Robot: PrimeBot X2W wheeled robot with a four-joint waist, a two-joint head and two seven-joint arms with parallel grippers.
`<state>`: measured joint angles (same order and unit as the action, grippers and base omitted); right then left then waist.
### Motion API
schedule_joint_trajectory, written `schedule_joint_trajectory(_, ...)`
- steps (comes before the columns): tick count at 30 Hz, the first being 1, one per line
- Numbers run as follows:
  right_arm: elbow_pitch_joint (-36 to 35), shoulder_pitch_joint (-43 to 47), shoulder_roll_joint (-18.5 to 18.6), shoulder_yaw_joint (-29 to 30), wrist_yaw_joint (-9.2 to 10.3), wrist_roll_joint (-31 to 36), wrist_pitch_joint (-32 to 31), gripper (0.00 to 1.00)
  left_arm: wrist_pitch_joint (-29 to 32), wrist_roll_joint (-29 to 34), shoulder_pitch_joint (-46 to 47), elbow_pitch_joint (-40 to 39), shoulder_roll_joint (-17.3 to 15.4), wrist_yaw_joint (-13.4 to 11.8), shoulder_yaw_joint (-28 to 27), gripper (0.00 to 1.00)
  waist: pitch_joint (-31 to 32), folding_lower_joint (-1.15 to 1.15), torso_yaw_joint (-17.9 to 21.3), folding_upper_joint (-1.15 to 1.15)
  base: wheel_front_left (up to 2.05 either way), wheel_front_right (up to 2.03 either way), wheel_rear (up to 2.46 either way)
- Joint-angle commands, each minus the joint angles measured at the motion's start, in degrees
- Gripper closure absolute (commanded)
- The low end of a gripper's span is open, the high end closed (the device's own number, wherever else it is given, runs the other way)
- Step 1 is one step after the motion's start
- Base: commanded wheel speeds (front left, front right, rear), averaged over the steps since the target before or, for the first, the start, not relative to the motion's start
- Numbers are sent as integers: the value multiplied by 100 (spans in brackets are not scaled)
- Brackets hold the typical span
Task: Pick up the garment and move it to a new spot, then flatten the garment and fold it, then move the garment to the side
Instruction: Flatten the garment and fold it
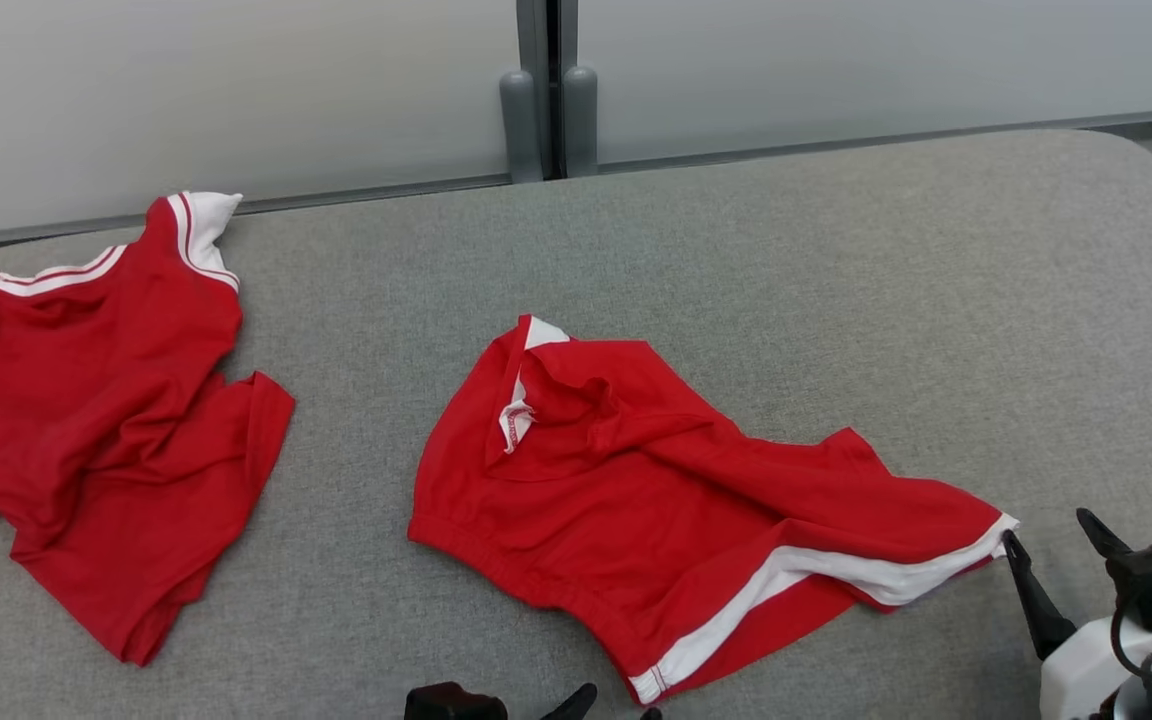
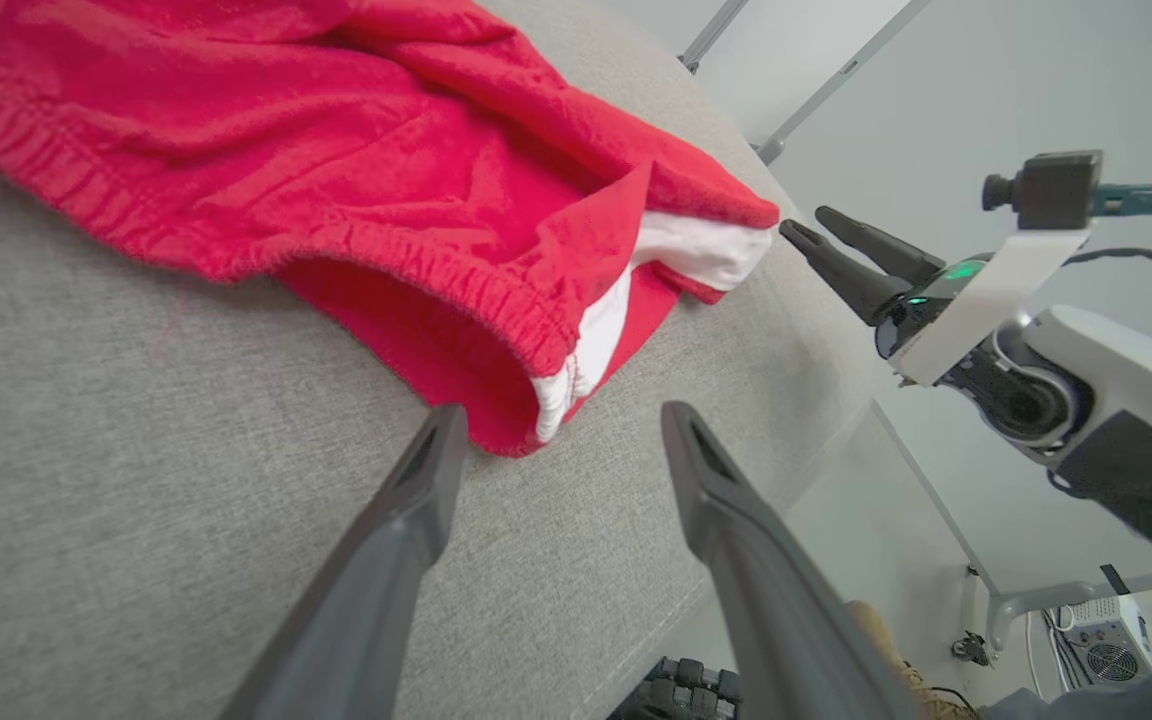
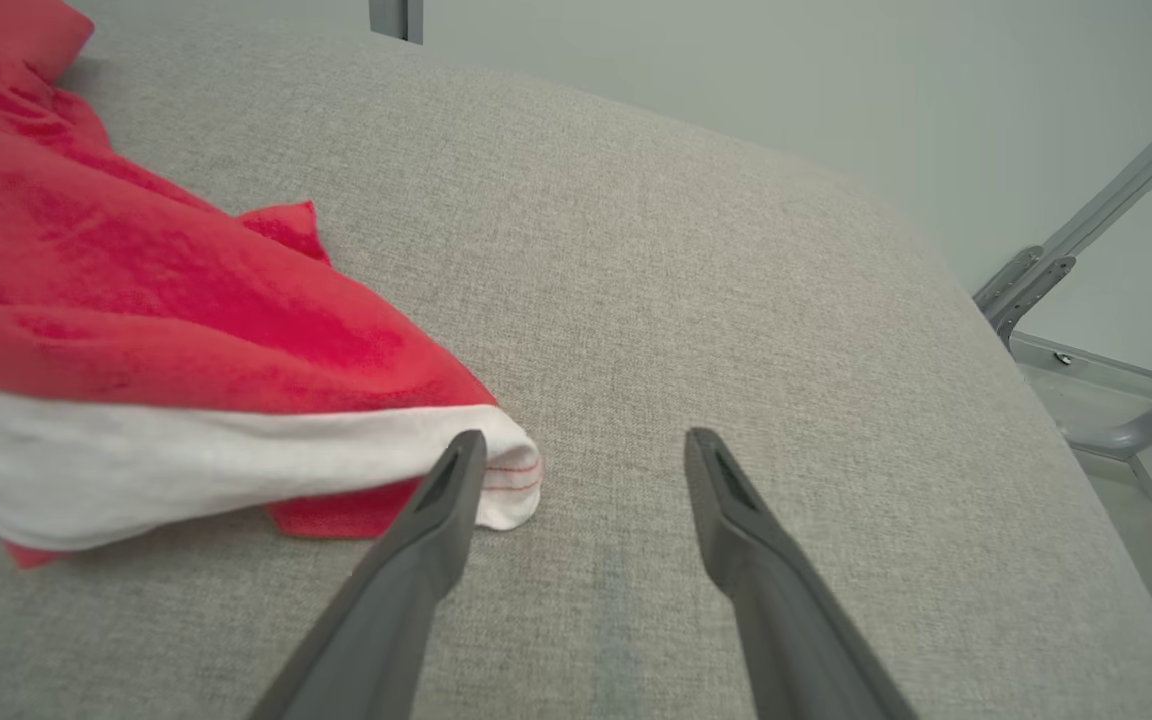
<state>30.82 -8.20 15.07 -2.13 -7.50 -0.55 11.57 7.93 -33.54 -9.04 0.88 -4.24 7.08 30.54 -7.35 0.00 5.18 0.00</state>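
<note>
I expect the red garment (image 1: 656, 480) to hang down from the white side stripe (image 1: 902, 581) when I lift both ends, because the stripe goes from waistband to hem corner.
A crumpled red garment (image 1: 656, 500) with white side stripes lies in the middle of the grey padded table (image 1: 836, 300). My left gripper (image 1: 614, 706) sits at the table's near edge, just short of the garment's elastic waistband corner (image 2: 496, 300). In the left wrist view that gripper (image 2: 561, 425) stands open with the waistband corner between its fingertips. My right gripper (image 1: 1051, 540) is open at the garment's right tip. In the right wrist view one finger of this gripper (image 3: 584, 445) lies against the white hem corner (image 3: 511, 470); nothing is between the fingers.
A second red garment (image 1: 96, 400) with white trim lies bunched at the table's left end. Grey wall panels and a post (image 1: 546, 90) stand behind the table. The table's rounded right edge (image 3: 1036, 400) drops off to the floor and metal frame legs (image 3: 1086, 250).
</note>
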Motion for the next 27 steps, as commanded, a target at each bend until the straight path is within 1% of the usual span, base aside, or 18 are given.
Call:
schedule_joint_trajectory(1, 71, -122, 71, -74, 1, -83, -36, 0, 41, -51, 129, 20, -40, 41, 41, 0, -157, 0, -28, 0, 0, 0, 0)
schedule_joint_trajectory(5, 214, -295, 166, -283, 1, -219, -11, 0, 87, -79, 266, 97, -96, 34, 119, 0, -293, 0, -29, 0, 0, 0, 0)
schedule_joint_trajectory(9, 284, -382, 219, -422, 1, -336, 24, 0, 46, -125, 379, 187, -103, 40, 189, 0, -386, 0, -6, 0, 0, 0, 0)
schedule_joint_trajectory(13, 326, -437, 284, -691, 1, -484, 3, 0, 40, -195, 500, 245, -94, 43, 295, 0, -465, 0, 19, 0, 0, 0, 0)
schedule_joint_trajectory(27, 342, -611, 501, -1160, 1, -885, -41, 0, -55, -360, 883, 520, -118, 44, 518, 0, -655, 0, 33, 0, 0, 0, 0)
